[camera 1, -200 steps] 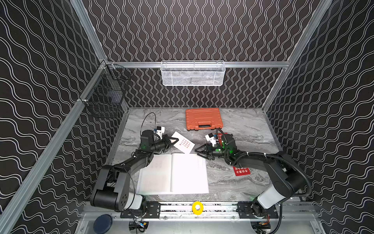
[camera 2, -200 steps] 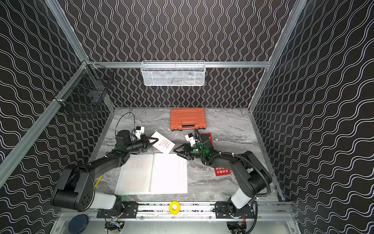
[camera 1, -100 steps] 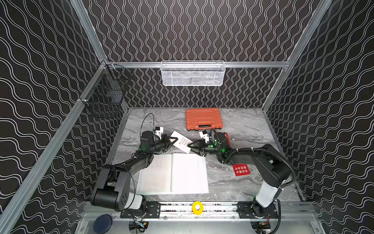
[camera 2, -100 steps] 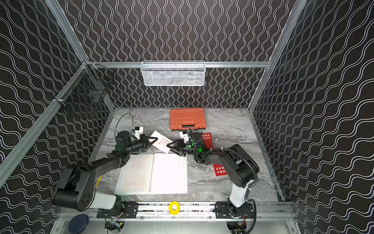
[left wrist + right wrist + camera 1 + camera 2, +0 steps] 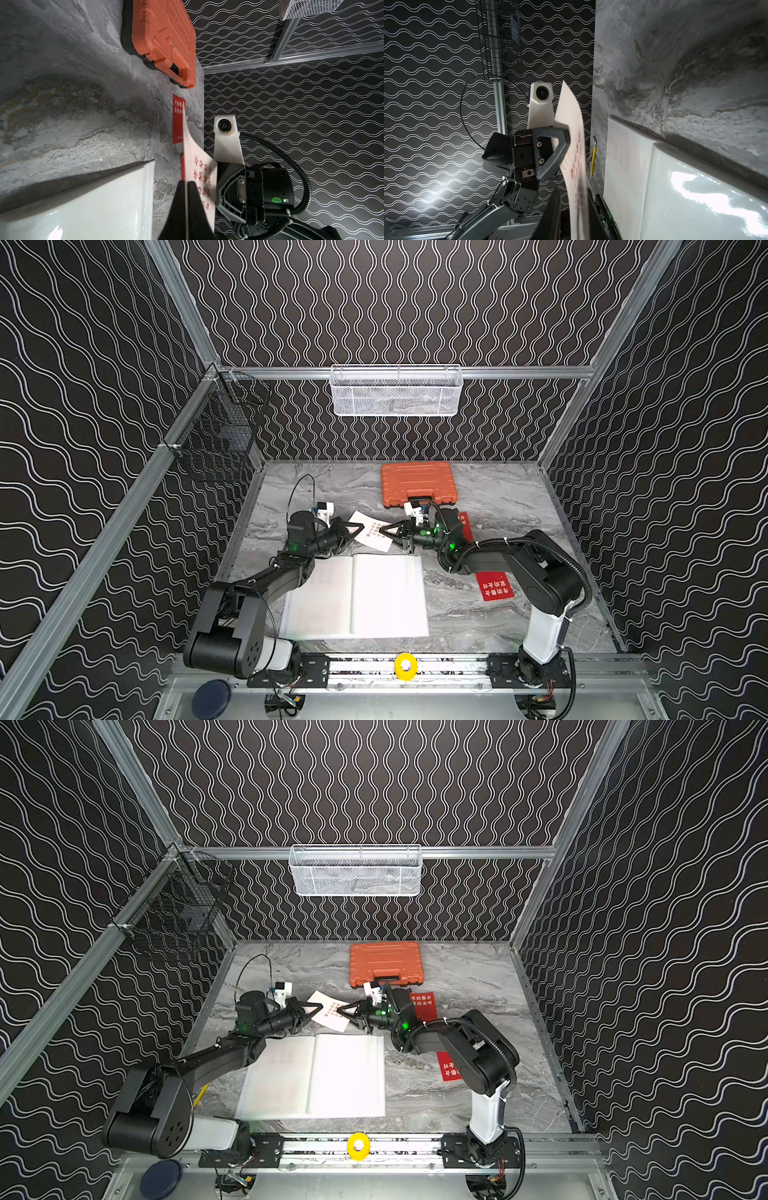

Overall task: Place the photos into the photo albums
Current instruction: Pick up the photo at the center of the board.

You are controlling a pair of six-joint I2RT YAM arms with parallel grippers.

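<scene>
Next, my right gripper takes the opposite edge (image 5: 389, 541) and carries the photo, because my left gripper covers the cream photo's edge (image 5: 360, 519) that must go into the album first.
A cream photo with red characters (image 5: 371, 531) (image 5: 328, 1013) hangs in the air behind the open white photo album (image 5: 386, 597) (image 5: 345, 1077). My left gripper (image 5: 362, 526) (image 5: 187, 181) is shut on its left edge. My right gripper (image 5: 380, 529) (image 5: 573, 188) reaches it from the right. The bent photo (image 5: 571, 124) stands between its fingers, which are narrowly apart, with a slim gap beside one of them. One red photo (image 5: 494, 587) lies flat right of the album. Another red photo (image 5: 422, 1002) (image 5: 178, 118) lies behind the right wrist.
An orange tool case (image 5: 419, 484) sits at the back centre. A white mesh basket (image 5: 397, 389) hangs on the back rail and a black wire basket (image 5: 220, 435) on the left wall. A yellow-handled tool (image 5: 593, 158) lies at the album's left.
My right gripper has travelled left from beside the red photos to the cream photo, and its jaws have narrowed round the photo's edge. The left gripper has kept its hold and place.
</scene>
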